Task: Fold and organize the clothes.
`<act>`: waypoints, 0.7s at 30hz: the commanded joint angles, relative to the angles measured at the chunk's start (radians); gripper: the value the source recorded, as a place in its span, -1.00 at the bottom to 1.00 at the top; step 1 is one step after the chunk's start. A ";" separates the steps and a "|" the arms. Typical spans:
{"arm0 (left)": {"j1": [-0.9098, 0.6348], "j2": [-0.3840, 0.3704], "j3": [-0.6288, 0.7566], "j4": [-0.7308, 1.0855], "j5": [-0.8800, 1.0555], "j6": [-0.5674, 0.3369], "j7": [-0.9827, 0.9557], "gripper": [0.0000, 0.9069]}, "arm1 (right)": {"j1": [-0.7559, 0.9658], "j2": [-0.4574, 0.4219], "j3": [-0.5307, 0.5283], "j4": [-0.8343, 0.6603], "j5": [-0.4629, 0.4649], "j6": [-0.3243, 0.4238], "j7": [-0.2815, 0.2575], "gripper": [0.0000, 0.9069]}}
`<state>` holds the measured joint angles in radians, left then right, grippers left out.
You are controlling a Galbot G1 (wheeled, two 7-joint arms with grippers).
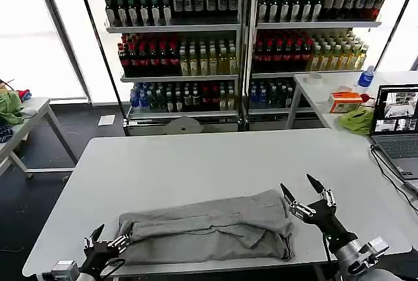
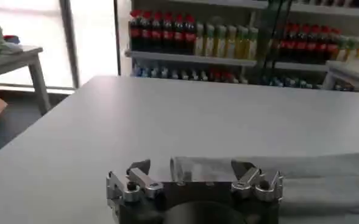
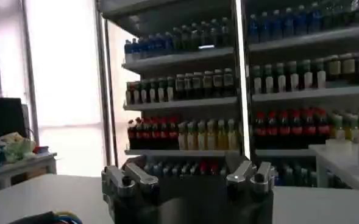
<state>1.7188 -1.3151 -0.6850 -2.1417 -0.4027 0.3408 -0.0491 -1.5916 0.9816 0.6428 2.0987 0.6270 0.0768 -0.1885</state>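
The light grey shirt [image 1: 196, 229] will double over into a compact pad and stay flat when I fold it, because it lies in limp, creased layers [image 1: 245, 227].
A light grey shirt [image 1: 209, 232] lies folded into a long band near the front edge of the white table [image 1: 196, 163]. My left gripper [image 1: 110, 236] sits open at the band's left end, low over the table, fingers spread on either side of the cloth edge [image 2: 191, 167]. My right gripper [image 1: 299, 189] is raised just past the band's right end, open with nothing between its fingers, and it points up toward the shelves. In the right wrist view the fingers [image 3: 133, 176] stand wide apart against the drink shelves.
Drink shelves [image 1: 241, 39] line the back wall. At the right, a side table holds a laptop [image 1: 395, 127], a lime-green cloth [image 1: 357, 121], an orange box [image 1: 346, 101] and a cable. A left side table [image 1: 26, 114] carries green cloth.
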 commanded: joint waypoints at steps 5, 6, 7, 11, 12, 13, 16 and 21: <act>-0.006 -0.080 0.048 0.105 0.073 -0.119 -0.037 1.00 | 0.009 0.005 -0.005 -0.017 -0.017 0.055 -0.006 1.00; -0.004 -0.080 0.048 0.107 0.071 -0.118 -0.036 0.98 | 0.011 0.002 -0.005 -0.019 -0.016 0.055 -0.006 1.00; -0.002 -0.081 0.050 0.109 0.068 -0.116 -0.036 0.80 | 0.012 -0.001 -0.006 -0.019 -0.014 0.055 -0.006 1.00; 0.003 -0.088 0.065 0.113 0.063 -0.110 -0.034 -0.47 | 0.015 -0.006 -0.006 -0.018 -0.008 0.052 -0.006 1.00; 0.002 -0.090 0.068 0.119 0.063 -0.110 -0.033 -0.71 | 0.015 -0.005 -0.006 -0.017 -0.007 0.050 -0.006 1.00; 0.003 -0.092 0.071 0.123 0.063 -0.112 -0.031 -0.82 | 0.015 -0.005 -0.006 -0.015 -0.005 0.050 -0.007 1.00; 0.011 -0.092 0.080 0.119 0.066 -0.113 -0.013 -0.98 | 0.013 -0.006 -0.002 -0.010 0.014 0.040 -0.006 1.00; 0.014 -0.093 0.083 0.108 0.057 -0.114 -0.006 -0.98 | 0.010 -0.006 0.003 -0.008 0.026 0.038 -0.006 1.00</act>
<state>1.7290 -1.3949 -0.6157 -2.0478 -0.3516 0.2393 -0.0610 -1.5844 0.9766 0.6448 2.0910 0.6422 0.1100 -0.1940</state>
